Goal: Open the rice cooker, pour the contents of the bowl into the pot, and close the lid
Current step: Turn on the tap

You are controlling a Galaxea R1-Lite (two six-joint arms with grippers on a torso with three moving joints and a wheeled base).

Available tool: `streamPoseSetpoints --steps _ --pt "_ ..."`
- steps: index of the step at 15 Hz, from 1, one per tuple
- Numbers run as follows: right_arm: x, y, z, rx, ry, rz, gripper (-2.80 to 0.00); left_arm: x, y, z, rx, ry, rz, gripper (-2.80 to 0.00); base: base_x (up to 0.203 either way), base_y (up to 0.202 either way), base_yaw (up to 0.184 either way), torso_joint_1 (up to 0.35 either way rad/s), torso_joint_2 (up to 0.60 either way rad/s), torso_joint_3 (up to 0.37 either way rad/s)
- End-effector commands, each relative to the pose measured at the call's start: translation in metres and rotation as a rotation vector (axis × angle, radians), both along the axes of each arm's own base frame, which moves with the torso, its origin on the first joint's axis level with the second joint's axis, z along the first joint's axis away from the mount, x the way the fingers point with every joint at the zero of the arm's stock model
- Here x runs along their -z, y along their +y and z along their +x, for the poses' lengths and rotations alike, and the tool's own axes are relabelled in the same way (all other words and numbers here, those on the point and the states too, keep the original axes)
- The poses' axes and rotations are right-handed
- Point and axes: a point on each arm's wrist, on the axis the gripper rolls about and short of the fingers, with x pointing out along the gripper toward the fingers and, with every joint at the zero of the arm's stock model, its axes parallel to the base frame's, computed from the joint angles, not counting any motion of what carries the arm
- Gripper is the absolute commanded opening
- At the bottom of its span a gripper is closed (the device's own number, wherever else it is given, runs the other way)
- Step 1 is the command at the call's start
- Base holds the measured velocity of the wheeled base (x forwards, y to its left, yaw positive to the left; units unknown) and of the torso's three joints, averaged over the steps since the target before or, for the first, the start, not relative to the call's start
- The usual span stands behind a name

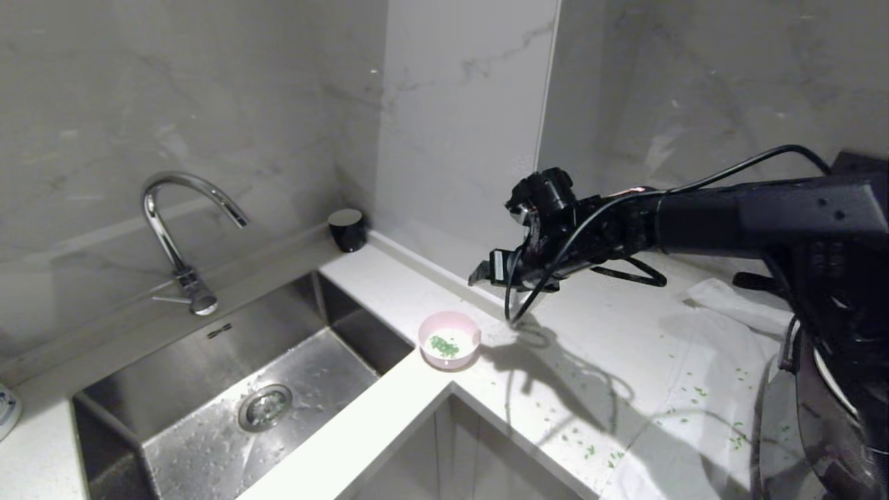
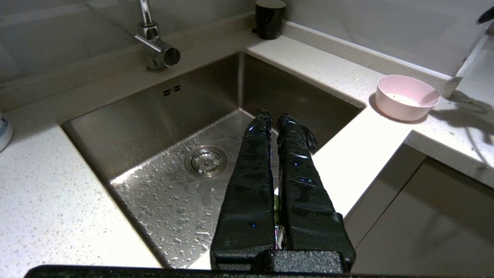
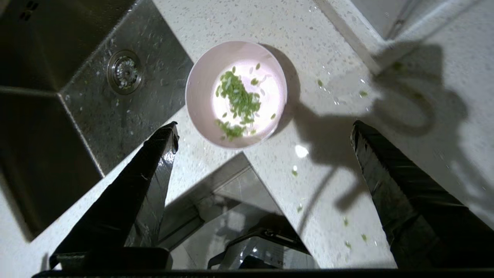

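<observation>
Green bits (image 1: 591,451) are scattered in a trail across the counter toward the rice cooker (image 1: 821,408), so I should expect its pot to have green bits in it already.
The pale pink bowl (image 1: 449,339) stands on the white counter at the corner by the sink, with a little heap of green chopped bits (image 1: 443,346) inside. My right gripper (image 1: 489,272) hangs above it and slightly to its right, apart from it. In the right wrist view the bowl (image 3: 197,88) and its contents (image 3: 237,96) lie just beyond the right gripper (image 3: 264,129), which is open and empty. My left gripper (image 2: 273,116) is shut and waits in front of the sink. The rice cooker (image 1: 823,444) shows as a dark shape at the lower right edge; its lid and pot cannot be made out.
A steel sink (image 1: 173,410) with a faucet (image 1: 182,229) fills the left. A black cup (image 1: 346,229) stands in the back corner. A white cloth (image 1: 722,361) and scattered green bits (image 1: 694,396) lie on the counter to the right. The counter's front edge (image 1: 486,417) cuts inward below the bowl.
</observation>
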Motion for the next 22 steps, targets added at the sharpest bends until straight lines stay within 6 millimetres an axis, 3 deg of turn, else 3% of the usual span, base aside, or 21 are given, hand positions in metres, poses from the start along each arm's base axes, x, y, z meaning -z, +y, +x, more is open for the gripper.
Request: streamPoseSetpoints --steps 1,8,12,16,17,22 --pt "-0.044 -0.018 -0.035 0.0 -0.045 0.029 0.0 0.004 0.0 0.001 0.0 0.013 0.0 -2.8 0.0 0.0 0.0 0.0 0.0 0.0" --pt "-0.078 -0.061 -0.113 0.009 -0.073 0.038 0.0 0.004 0.0 0.001 0.0 0.013 0.0 -2.8 0.0 0.0 0.0 0.0 0.0 0.0" --pt "-0.093 -0.093 -0.176 0.021 -0.129 0.085 0.0 0.004 0.0 0.001 0.0 0.013 -0.001 -2.8 0.0 0.0 0.0 0.0 0.0 0.0" --pt "-0.092 -0.129 -0.225 0.107 -0.177 0.087 0.0 0.004 0.0 0.001 0.0 0.013 -0.002 -2.8 0.0 0.0 0.0 0.0 0.0 0.0" --pt "-0.091 -0.135 -0.233 0.123 -0.181 0.083 -2.8 0.004 0.0 0.001 0.0 0.013 -0.002 -2.8 0.0 0.0 0.0 0.0 0.0 0.0" --pt "-0.106 -0.158 -0.279 0.135 -0.288 0.135 -2.8 0.004 0.0 0.001 0.0 0.011 -0.003 -2.8 0.0 0.0 0.0 0.0 0.0 0.0"
